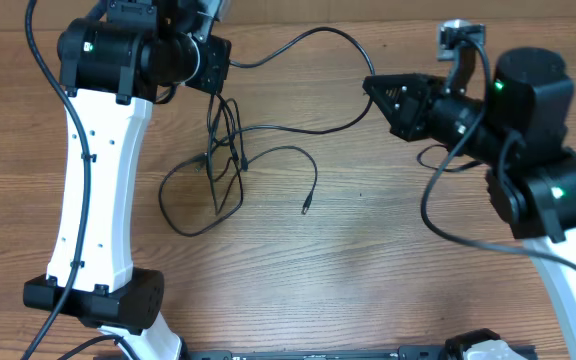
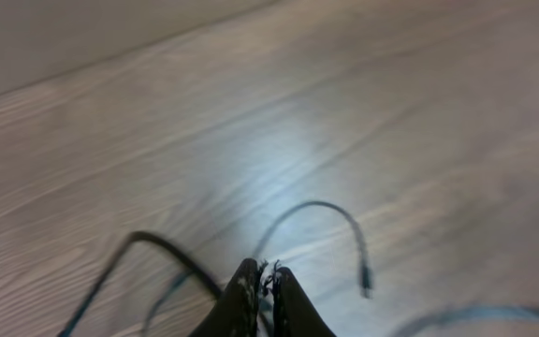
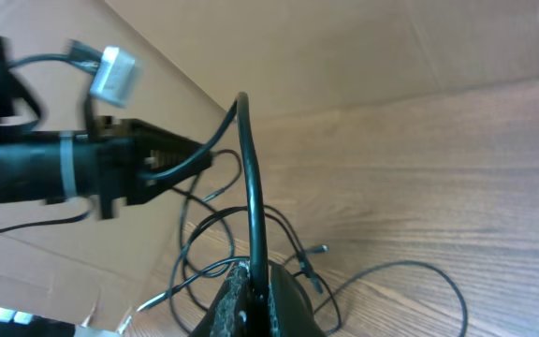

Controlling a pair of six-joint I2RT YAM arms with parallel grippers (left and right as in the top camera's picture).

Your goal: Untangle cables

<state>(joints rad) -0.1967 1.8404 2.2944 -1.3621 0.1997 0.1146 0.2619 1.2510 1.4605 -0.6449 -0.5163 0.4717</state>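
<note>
The tangle hangs (image 1: pixel 225 142) below my left gripper, a long way from my right gripper's loop, so next I bring the tangle nearer and take its cords (image 1: pixel 236 168) with my right gripper.
The cables are thin black cords. One stretch (image 1: pixel 313 32) arcs through the air between my two grippers. My left gripper (image 1: pixel 226 68) is shut on its left end, its fingertips (image 2: pixel 251 276) pressed together above the table. My right gripper (image 1: pixel 368 86) is shut on the other end, and the cord (image 3: pixel 248 178) rises straight out of its jaws. Below the left gripper hangs a tangle of loops (image 1: pixel 218 170) that spreads over the wood, with one plug end (image 1: pixel 306 208) lying loose to the right. The loops (image 3: pixel 215 234) and a plug (image 3: pixel 318 250) also show in the right wrist view.
The wooden table (image 1: pixel 388 250) runs under both arms. A brown cardboard wall (image 3: pixel 363 56) stands behind it. Thick black arm wires loop beside the right arm (image 1: pixel 438 200) and along the left arm (image 1: pixel 80 170). A small silver-grey camera (image 1: pixel 458 35) sits on the right arm.
</note>
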